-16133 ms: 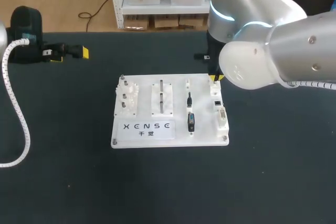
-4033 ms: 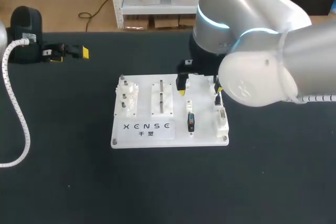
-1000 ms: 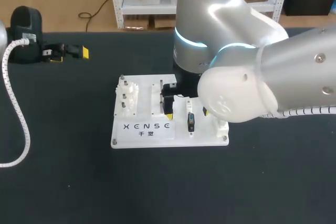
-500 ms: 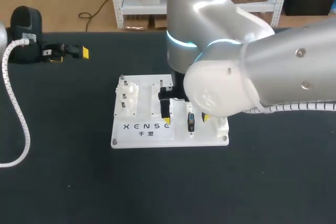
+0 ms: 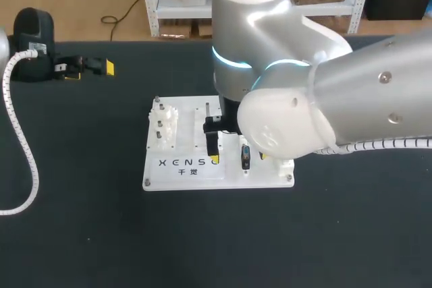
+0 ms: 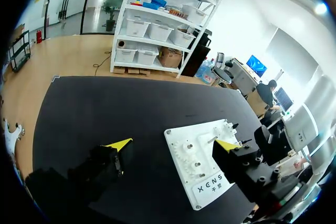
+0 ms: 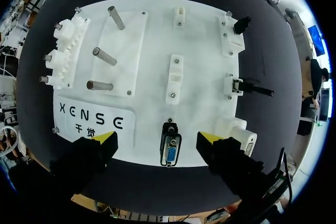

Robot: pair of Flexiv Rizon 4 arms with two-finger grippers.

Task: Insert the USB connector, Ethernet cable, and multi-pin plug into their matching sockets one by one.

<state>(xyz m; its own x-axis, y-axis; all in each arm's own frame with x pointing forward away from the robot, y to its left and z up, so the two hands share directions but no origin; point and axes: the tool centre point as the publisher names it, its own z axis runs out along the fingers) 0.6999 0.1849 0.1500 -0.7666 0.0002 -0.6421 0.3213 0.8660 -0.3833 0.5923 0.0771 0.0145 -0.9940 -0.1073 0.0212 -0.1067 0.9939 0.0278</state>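
The empty white holders point(image 7: 175, 79) are screwed in place, so the black multi-pin plug point(image 5: 246, 157) will come loose and leave its holder behind when the robot lifts it.
A white board point(image 7: 199, 51) lies mid-table, seen too in the head view as the board point(image 5: 182, 175). The black multi-pin plug point(image 7: 171, 150) lies in its holder at the board's front edge, between the fingers of my right gripper point(image 7: 157, 141), which is open and not touching it. In the head view my right gripper point(image 5: 237, 158) straddles the plug point(image 5: 246, 157). Along the board's right side a black USB connector point(image 7: 241, 24) and an Ethernet cable point(image 7: 253, 88) sit in their sockets; the white multi-pin socket point(image 7: 239, 129) holds nothing. My left gripper point(image 5: 91, 71) is open, far left.
The board also carries white gears point(image 7: 65, 51) and metal pegs point(image 7: 105, 56) on its left half, and two bare white holders point(image 7: 175, 77) in the middle. My left gripper point(image 6: 173, 144) is open over dark tabletop, beside the board point(image 6: 202, 177).
My right arm has moved toward the board's front edge, bringing its open fingers to either side of the multi-pin plug. The left arm has not moved.
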